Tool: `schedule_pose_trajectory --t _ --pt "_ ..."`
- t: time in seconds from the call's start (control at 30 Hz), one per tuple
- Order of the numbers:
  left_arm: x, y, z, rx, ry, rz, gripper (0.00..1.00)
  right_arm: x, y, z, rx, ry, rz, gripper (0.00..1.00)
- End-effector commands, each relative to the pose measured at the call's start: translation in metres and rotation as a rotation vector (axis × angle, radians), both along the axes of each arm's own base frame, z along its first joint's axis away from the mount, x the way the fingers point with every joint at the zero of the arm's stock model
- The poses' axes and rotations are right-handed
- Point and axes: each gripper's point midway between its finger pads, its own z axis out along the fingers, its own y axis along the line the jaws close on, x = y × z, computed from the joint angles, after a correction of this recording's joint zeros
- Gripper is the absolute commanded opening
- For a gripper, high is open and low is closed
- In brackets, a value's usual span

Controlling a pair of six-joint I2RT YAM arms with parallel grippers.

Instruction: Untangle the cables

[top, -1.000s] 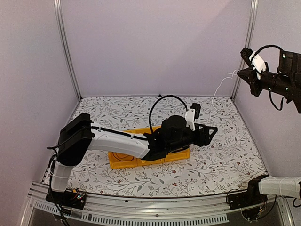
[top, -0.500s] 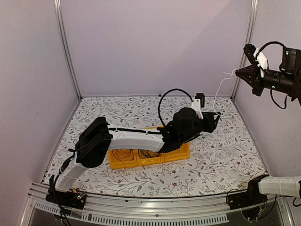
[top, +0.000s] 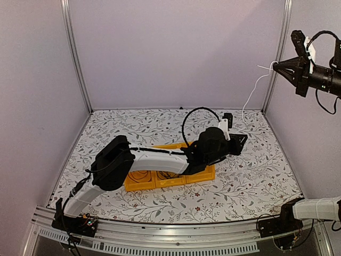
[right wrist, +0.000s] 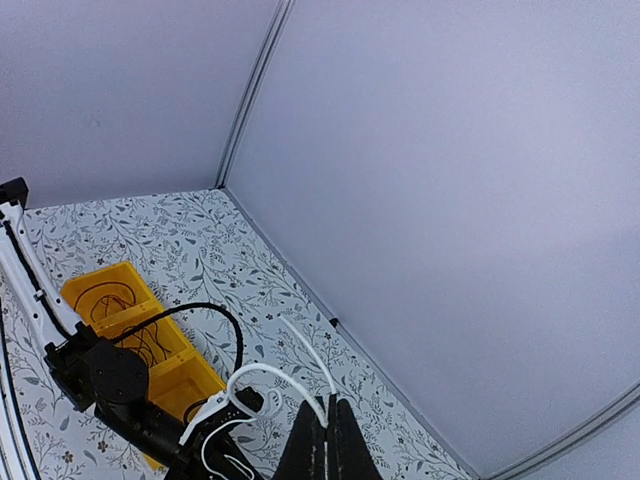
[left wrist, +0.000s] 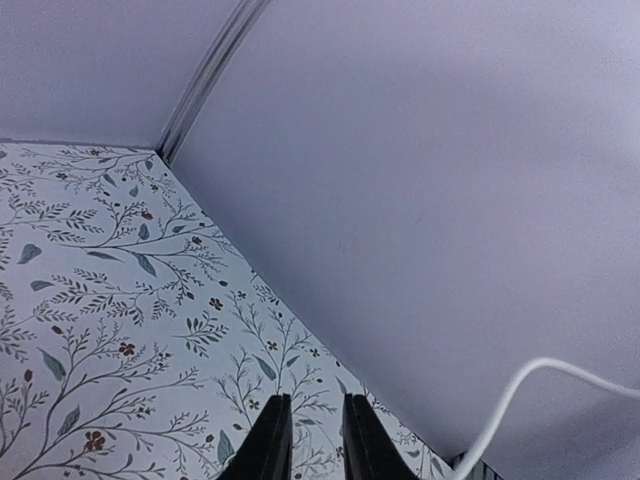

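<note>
The yellow bin has my left arm lying across it, so next I pull that arm out of the way before my right gripper lowers the white cable into the empty compartment (right wrist: 186,382).
High at the upper right, my right gripper (top: 277,66) (right wrist: 328,402) is shut on a thin white cable (top: 250,98) (right wrist: 262,372). That cable hangs down toward the table's back right and loops above my left arm. My left gripper (top: 241,142) (left wrist: 314,402) reaches past the yellow bin (top: 203,175) (right wrist: 98,282) toward the hanging cable. Its jaws stand narrowly apart with nothing between them. In the left wrist view the white cable (left wrist: 505,405) passes to the right of the fingers, clear of them. More thin cables (top: 139,176) (right wrist: 105,298) lie coiled in the bin's compartments.
My left arm (top: 154,159) lies across the bin and hides its middle. Its black hose (top: 200,111) arches above the wrist. Purple walls and metal corner posts (top: 281,37) close in the flowered table (top: 256,181). The right wall stands close beyond the left gripper.
My left arm has stretched farther toward the back right and its jaws have narrowed. The right gripper has risen and moved right, pulling the white cable up.
</note>
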Motion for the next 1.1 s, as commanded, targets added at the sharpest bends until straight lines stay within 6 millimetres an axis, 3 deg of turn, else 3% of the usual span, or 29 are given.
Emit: schedule_pose_trajectory --t 0.0,0.33,0.43,0.6,0.77,0.87,1.07 --pt "0.014 0.006 -0.023 0.012 0.062 -0.003 0.18 -0.021 0.001 0.035 0.058 -0.042 0.041 0.00" --pt "0.019 0.013 -0.045 0.023 0.123 -0.010 0.17 -0.074 -0.016 0.144 0.171 -0.330 0.022 0.00" --pt "0.017 0.018 -0.048 0.015 0.141 -0.015 0.16 -0.083 -0.020 0.162 0.200 -0.381 0.014 0.00" --pt "0.016 0.030 -0.046 0.032 0.132 -0.005 0.16 -0.078 -0.021 0.169 0.208 -0.400 0.000 0.00" --pt "0.016 0.049 -0.028 0.029 0.096 0.016 0.17 -0.072 -0.023 0.178 0.210 -0.430 -0.019 0.00" --pt "0.012 0.063 -0.010 0.019 0.046 0.007 0.19 -0.059 -0.019 0.169 0.193 -0.394 -0.015 0.00" --pt "-0.008 0.092 0.060 -0.020 -0.123 -0.043 0.31 -0.033 -0.008 0.132 0.133 -0.295 0.024 0.00"
